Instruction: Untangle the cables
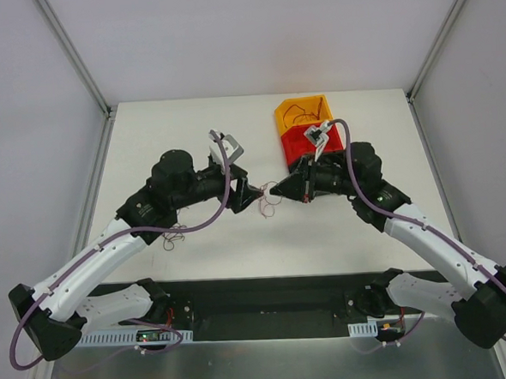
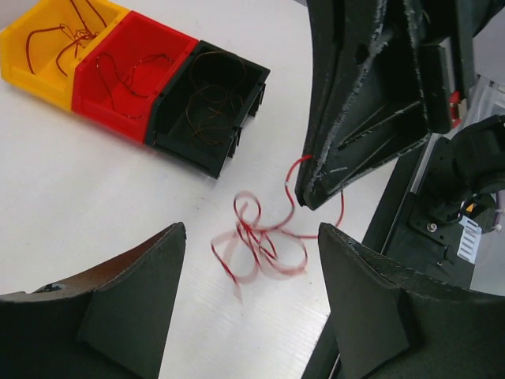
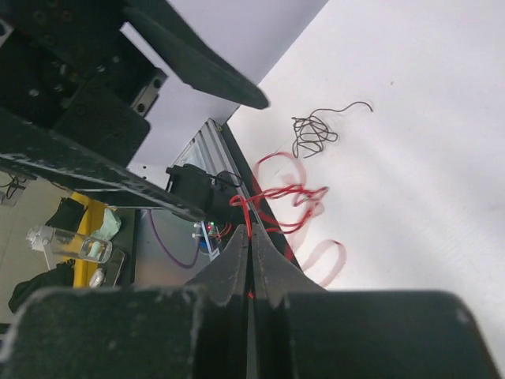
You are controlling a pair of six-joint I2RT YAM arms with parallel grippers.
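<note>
The robot's right gripper has the red cable hanging in a tangle by one strand. Next, the left gripper grabs the cable's bunched crossing before the right gripper opens.
A curly red cable dangles in a blurred tangle just above the white table; it also shows in the top view and the right wrist view. My right gripper is shut on one end of it; its tip shows in the left wrist view and the top view. My left gripper is open and empty, its jaws straddling the tangle from close by, and faces the right one in the top view. A dark cable tangle lies apart on the table.
Yellow, red and black bins stand in a row at the back right, each holding thin wires. In the top view the yellow bin and red bin show; the right arm covers the black one. The dark tangle lies by the left arm.
</note>
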